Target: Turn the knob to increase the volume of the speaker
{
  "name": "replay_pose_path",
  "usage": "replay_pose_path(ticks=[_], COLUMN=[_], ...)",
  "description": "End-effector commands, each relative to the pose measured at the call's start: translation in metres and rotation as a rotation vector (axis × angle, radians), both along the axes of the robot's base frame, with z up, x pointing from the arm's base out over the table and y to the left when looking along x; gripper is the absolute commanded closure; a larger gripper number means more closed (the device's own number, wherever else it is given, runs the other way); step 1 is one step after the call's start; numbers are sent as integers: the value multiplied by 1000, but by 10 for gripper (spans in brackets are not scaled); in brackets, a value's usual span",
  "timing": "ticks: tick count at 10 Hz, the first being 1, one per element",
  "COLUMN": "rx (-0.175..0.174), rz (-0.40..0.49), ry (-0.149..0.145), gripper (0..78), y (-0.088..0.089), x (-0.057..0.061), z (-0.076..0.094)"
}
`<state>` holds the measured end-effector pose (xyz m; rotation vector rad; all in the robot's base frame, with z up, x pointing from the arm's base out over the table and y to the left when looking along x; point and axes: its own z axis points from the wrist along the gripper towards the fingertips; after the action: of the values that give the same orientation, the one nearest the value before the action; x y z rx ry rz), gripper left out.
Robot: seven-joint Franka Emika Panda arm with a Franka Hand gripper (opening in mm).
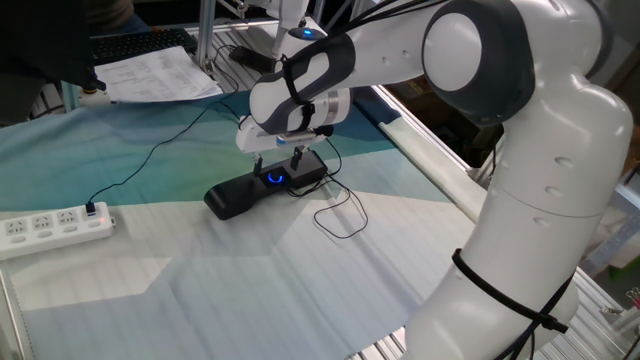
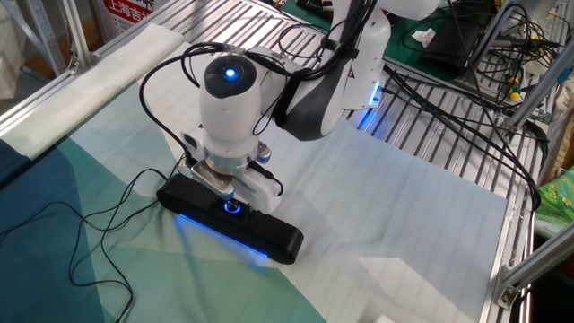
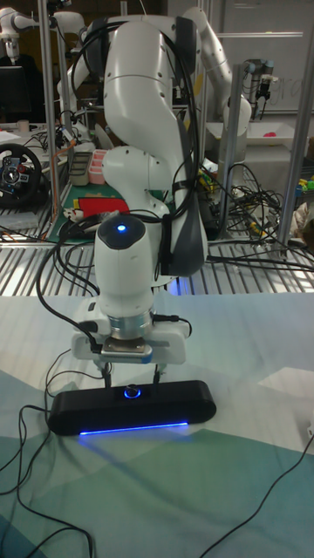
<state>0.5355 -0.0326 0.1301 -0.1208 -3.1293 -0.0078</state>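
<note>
The speaker should hardly move when I turn the round knob (image 1: 275,177) above it, because its long black bar (image 1: 236,195) rests flat along the cloth.
The speaker (image 1: 240,194) (image 2: 269,235) (image 3: 78,411) is a long black bar lying on the teal and white cloth, with a blue glow along its lower front. Its knob (image 1: 275,179) (image 2: 233,207) (image 3: 132,392) sits on top, ringed in blue light. My gripper (image 1: 277,165) (image 2: 235,193) (image 3: 132,377) points straight down over the knob and is open. One of its thin black fingers (image 3: 105,375) stands on each side of the knob, tips near the speaker's top, apart from the dial.
A white power strip (image 1: 55,225) lies at the left edge with a thin black cable running to the speaker. A cable loop (image 1: 340,215) lies right of the bar. Papers (image 1: 160,72) and a metal rack (image 2: 430,135) border the cloth.
</note>
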Motion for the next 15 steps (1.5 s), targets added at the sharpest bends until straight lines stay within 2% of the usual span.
replay_pose_path(ticks=[1, 7, 15], rx=[4, 9, 6], rz=[23, 28, 31], ry=[0, -5, -9], gripper=[1, 1, 1], y=[1, 0, 1], x=[1, -1, -1], z=[0, -10, -11])
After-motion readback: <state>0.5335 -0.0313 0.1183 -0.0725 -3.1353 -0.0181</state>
